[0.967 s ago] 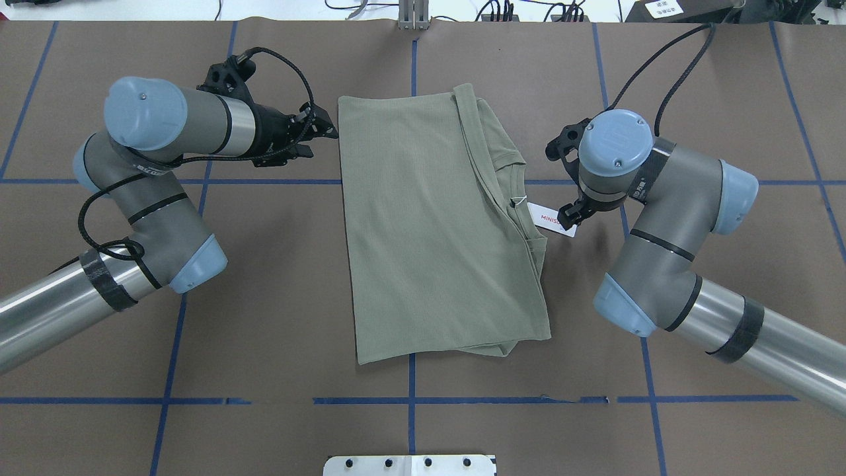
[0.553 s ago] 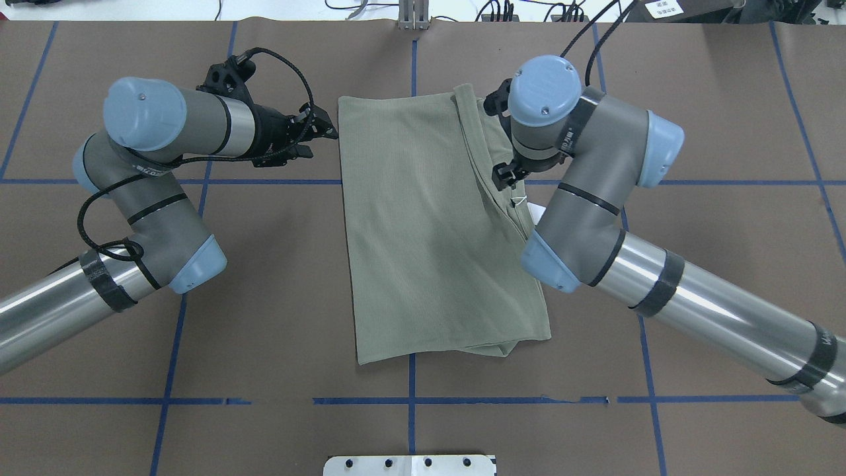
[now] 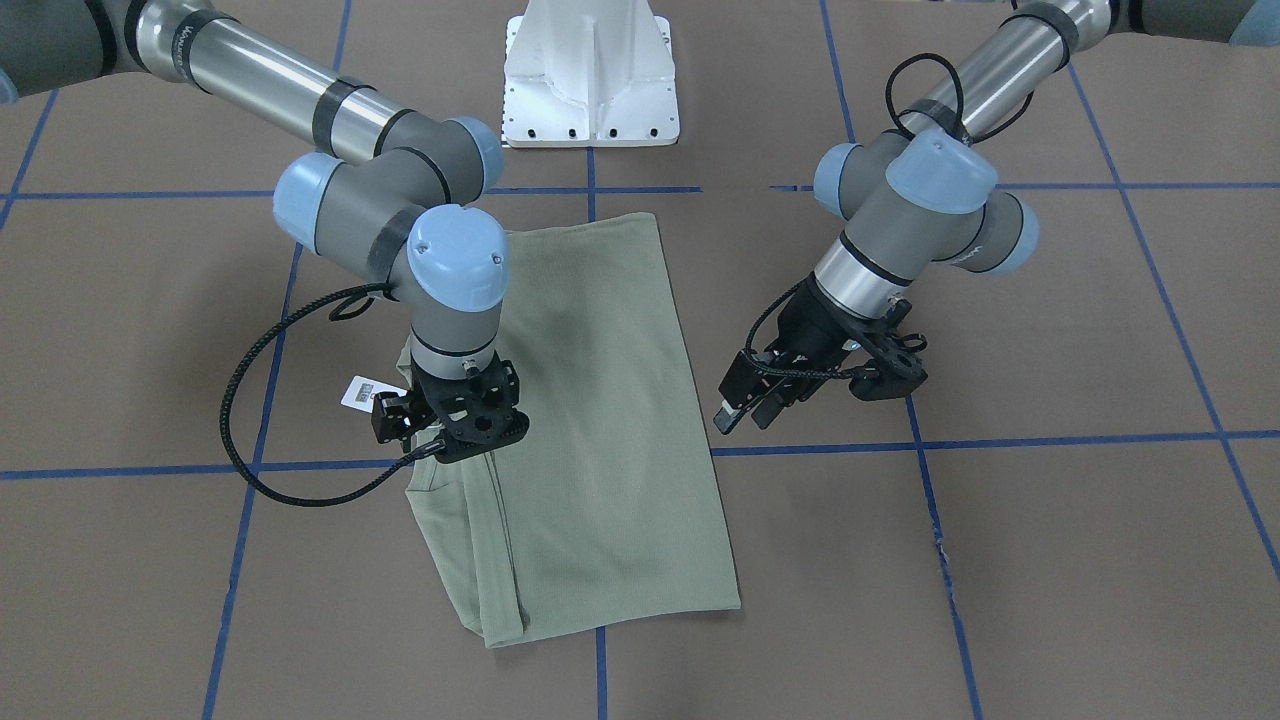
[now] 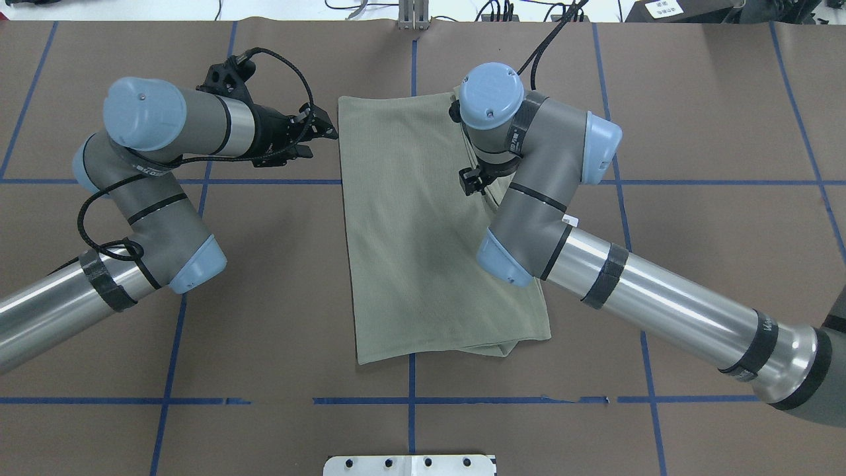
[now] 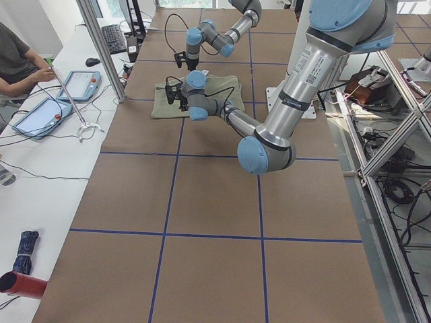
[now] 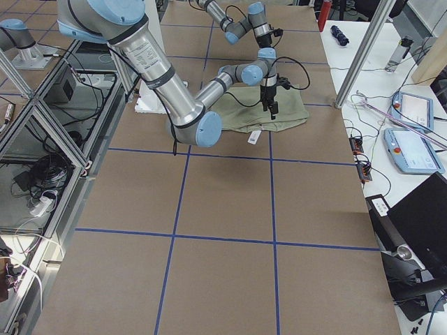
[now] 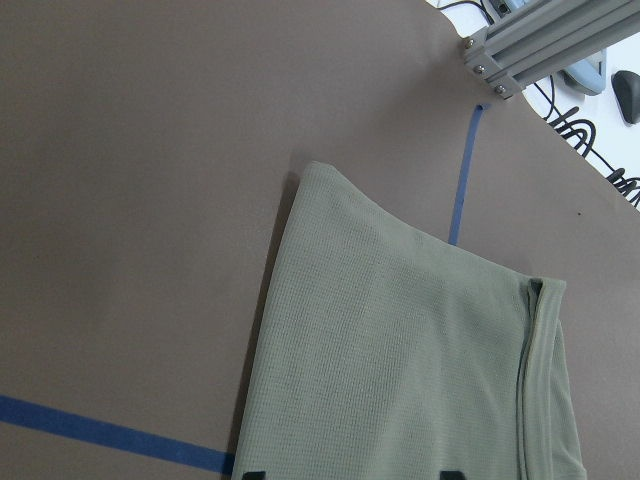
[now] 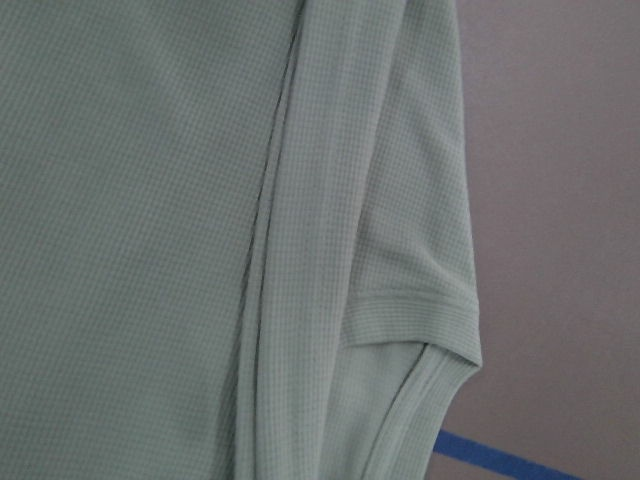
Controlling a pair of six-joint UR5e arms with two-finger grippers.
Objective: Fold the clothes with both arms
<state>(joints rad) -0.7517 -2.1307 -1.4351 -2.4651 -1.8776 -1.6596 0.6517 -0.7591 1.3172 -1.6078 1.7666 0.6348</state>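
Observation:
The olive-green shirt's top folded edge (image 3: 497,528) sits further in than the sleeve layer, so my right gripper should pull it back out toward the sleeve's edge (image 3: 416,486) before it folds any further.
The olive-green shirt (image 4: 410,231) lies folded into a long rectangle in the middle of the table, with its layered sleeve and hem edges along its right side (image 8: 400,300). Its white price tag (image 3: 362,392) sticks out on that side. My left gripper (image 4: 327,130) is open and empty, just off the shirt's far left corner (image 7: 320,185), low over the table. My right gripper (image 4: 470,183) points down over the shirt's far right part, by the folded edge. It is open and empty.
The brown table cover carries blue tape grid lines (image 4: 410,400). The white pedestal (image 3: 590,75) stands at the robot's edge. Past the far edge are an aluminium post (image 4: 413,13) and cables. An operator (image 5: 17,64) sits with tablets at a side table.
My right arm has swung left and farther away, from beside the price tag to over the shirt's far right part. My left arm and the shirt have not moved.

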